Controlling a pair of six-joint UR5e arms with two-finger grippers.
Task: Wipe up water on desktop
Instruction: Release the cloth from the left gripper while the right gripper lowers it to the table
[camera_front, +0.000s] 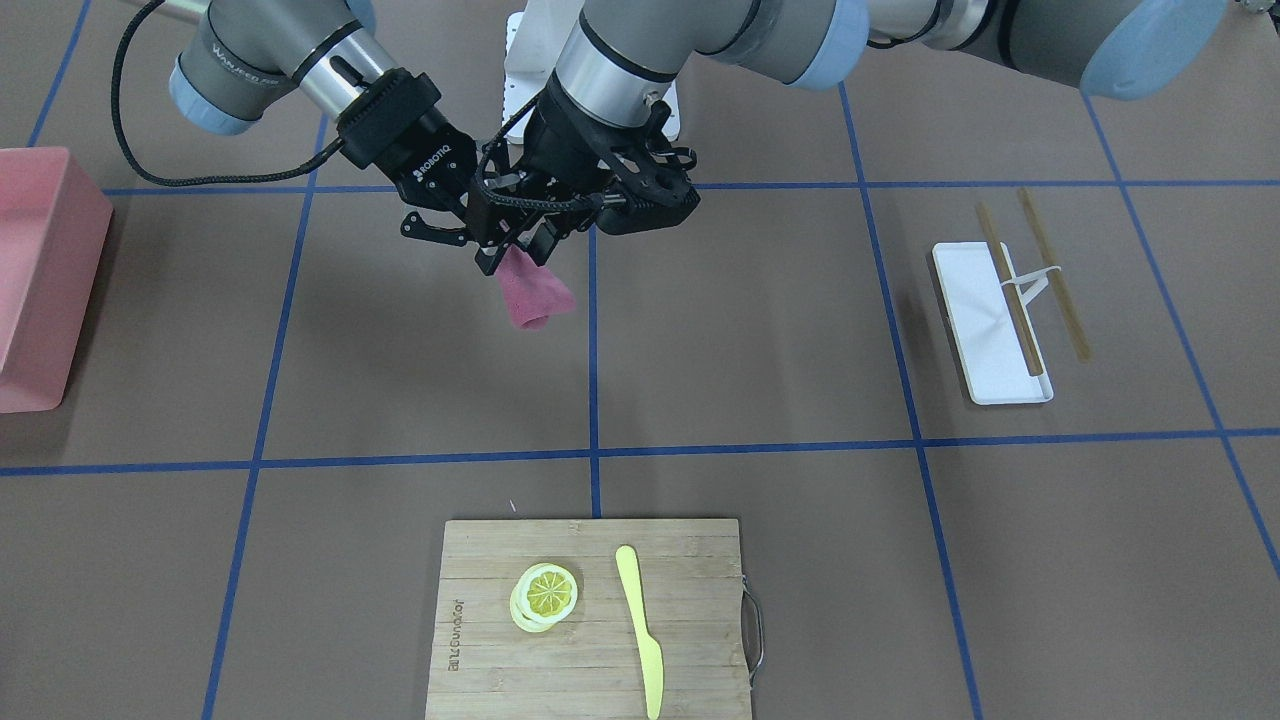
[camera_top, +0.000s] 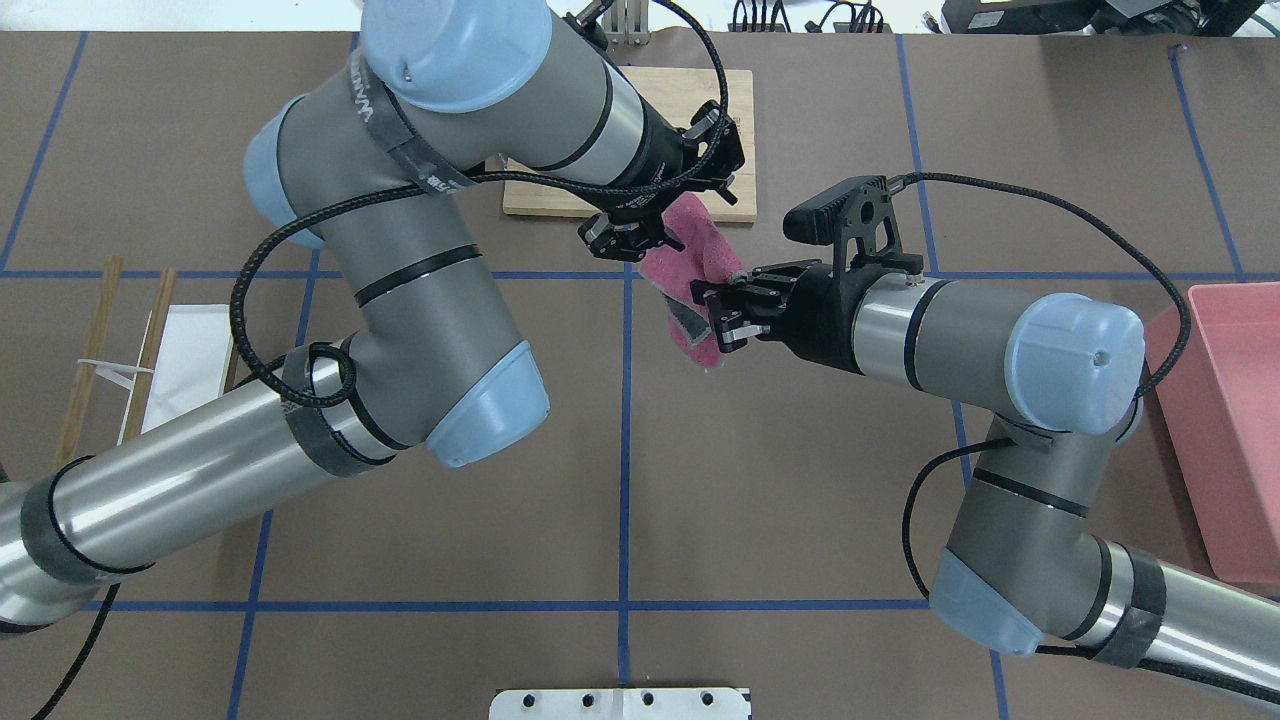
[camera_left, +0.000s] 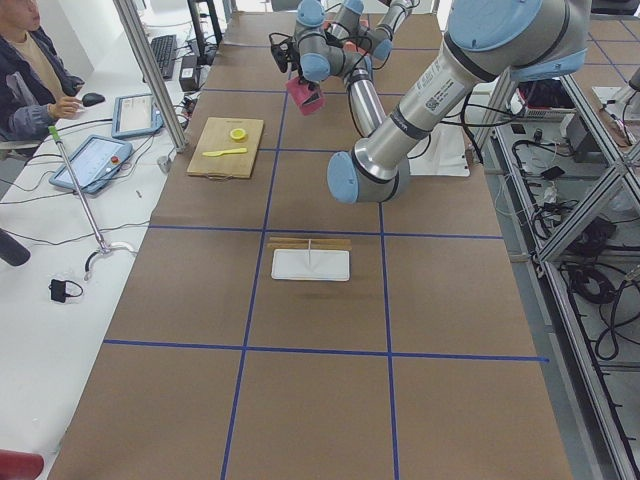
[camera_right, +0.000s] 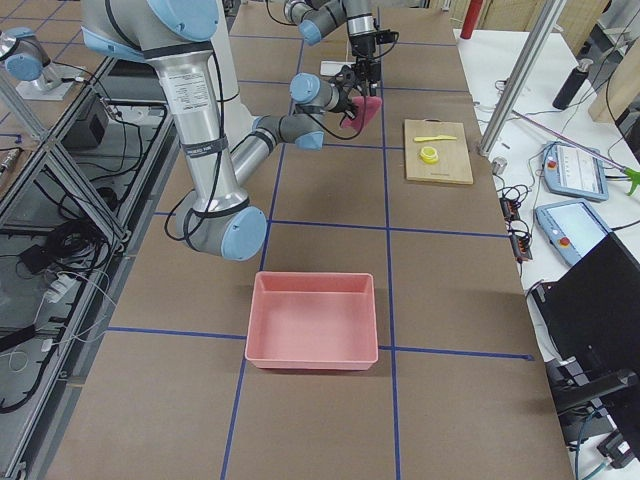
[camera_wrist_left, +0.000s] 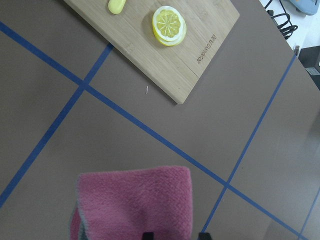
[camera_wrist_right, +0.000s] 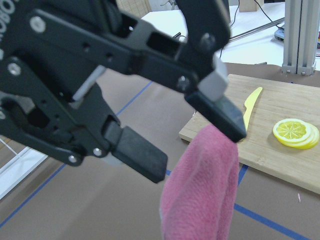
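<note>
My right gripper is going to carry the pink cloth, which hangs with a soft, curled lower end, so the cloth will stay folded and hang down limply on the way.
A pink cloth hangs in the air over the brown desktop with its blue tape lines. My left gripper points down and is opening at the cloth's top edge. In the left wrist view the cloth fills the bottom of the frame. My right gripper reaches in sideways, shut, with its fingers holding the hanging cloth. I cannot make out any water on the desktop.
A bamboo cutting board with a lemon slice and a yellow knife lies at the far edge. A white rack with two wooden bars sits on my left. A pink bin stands on my right.
</note>
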